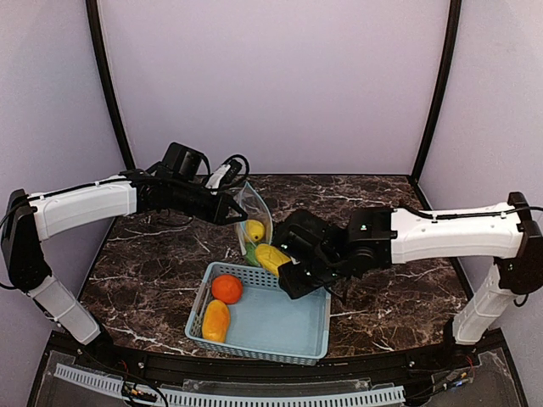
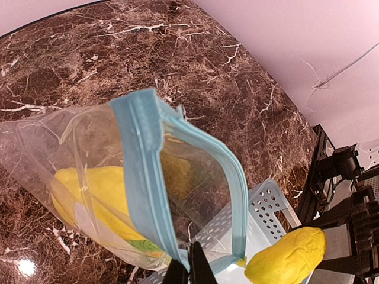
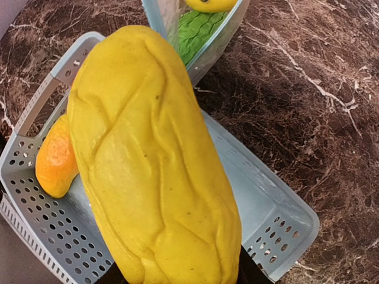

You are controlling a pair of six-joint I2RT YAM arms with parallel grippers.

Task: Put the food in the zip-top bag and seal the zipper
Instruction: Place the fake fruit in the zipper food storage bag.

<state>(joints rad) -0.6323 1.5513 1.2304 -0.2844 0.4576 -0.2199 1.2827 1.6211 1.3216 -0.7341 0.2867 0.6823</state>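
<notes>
The second yellow fruit's loose end (image 1: 263,252) faces the bag's opening (image 1: 258,212), so my right gripper should keep going into the bag and let go past the bag's zipper.
The clear zip-top bag (image 1: 257,216) hangs upright over the table with its mouth open. My left gripper (image 2: 189,267) is shut on its light blue zipper strip (image 2: 139,154), also seen in the top view (image 1: 232,209). Inside lie a yellow fruit (image 2: 98,189) and the green pod (image 2: 142,244). My right gripper (image 1: 287,264) is shut on a second yellow fruit (image 3: 154,160), held just beside the bag's mouth above the basket's far edge. The round orange (image 1: 226,288) and a third, yellow-orange fruit (image 1: 215,320) lie in the basket.
The light blue perforated basket (image 1: 280,326) stands at the near middle of the dark marble table, just in front of the bag. It also shows in the right wrist view (image 3: 266,195). Walls close off the back and sides.
</notes>
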